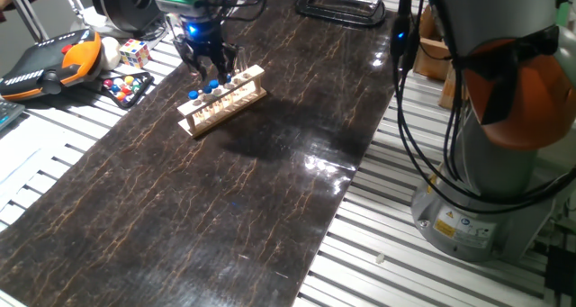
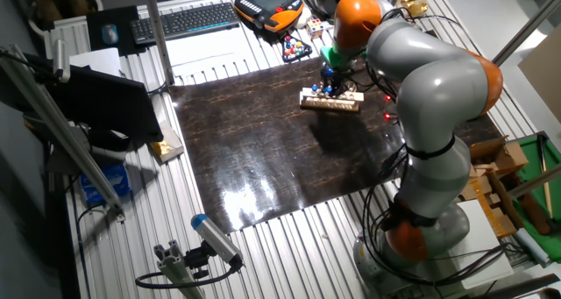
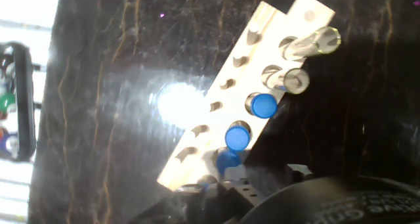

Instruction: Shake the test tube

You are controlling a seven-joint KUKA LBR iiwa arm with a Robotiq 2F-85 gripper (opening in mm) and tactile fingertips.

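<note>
The test tube (image 3: 228, 160) will slide straight out with its cap on when the robot lifts it, because gaps (image 3: 249, 103) show beside the capped tubes in the rack's holes.
A light wooden rack (image 1: 225, 102) stands at the far left of the dark mat. It holds several slim clear test tubes with blue caps (image 1: 207, 88) and two taller uncapped clear tubes (image 1: 241, 72). My gripper (image 1: 214, 70) hangs just above the capped tubes, with its dark fingers apart and nothing between them. In the hand view the rack (image 3: 223, 112) runs diagonally, with blue caps (image 3: 264, 106) in a row and the uncapped tubes (image 3: 296, 79) at the upper right. A dark finger (image 3: 233, 188) shows at the bottom edge beside the lowest caps. The other fixed view shows the rack (image 2: 330, 100) under the hand.
An orange teach pendant (image 1: 54, 59), a Rubik's cube (image 1: 134, 51) and a tray of coloured balls (image 1: 126, 87) lie left of the rack. A black tray (image 1: 342, 5) sits at the back. The arm's base (image 1: 490, 190) and cables stand on the right.
</note>
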